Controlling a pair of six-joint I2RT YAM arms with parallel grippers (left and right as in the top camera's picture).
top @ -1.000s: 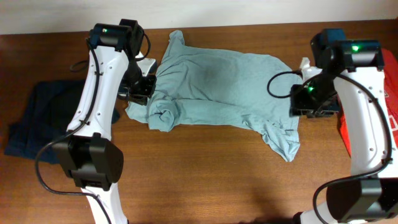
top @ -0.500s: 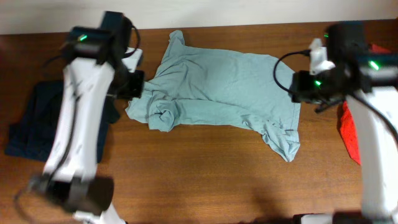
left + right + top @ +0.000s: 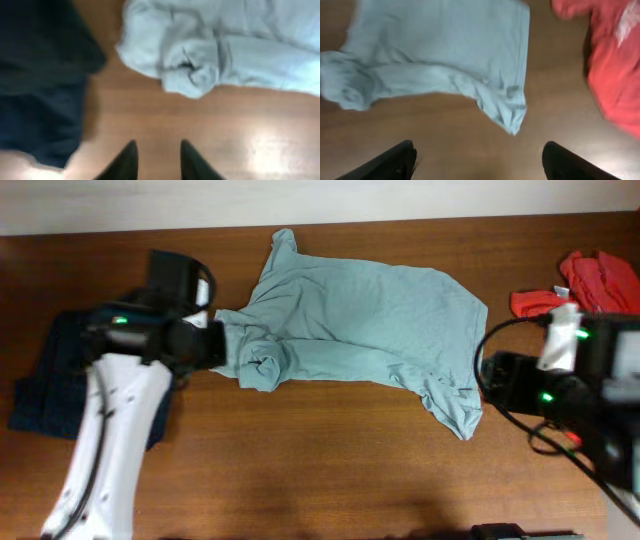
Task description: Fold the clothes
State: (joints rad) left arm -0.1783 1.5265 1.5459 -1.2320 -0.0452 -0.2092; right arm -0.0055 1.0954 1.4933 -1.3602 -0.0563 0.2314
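The pale teal T-shirt's sleeve is bunched up against the near edge. My left gripper should grab the bunch and pull it toward the front before folding.
The pale teal T-shirt lies crumpled on the wooden table, with a bunched sleeve at its left and a twisted corner at its lower right. My left gripper is open and empty over bare wood, just below the bunched sleeve; in the overhead view it is at the shirt's left edge. My right gripper is wide open and empty above bare wood, below the shirt's lower right corner; in the overhead view it is right of that corner.
A dark navy garment lies at the table's left, also in the left wrist view. A red T-shirt lies at the far right, also in the right wrist view. Bare wood runs along the front.
Both arms have pulled back from the shirt's edges toward the front of the table and risen. The red T-shirt has come further into view. The teal shirt has barely moved.
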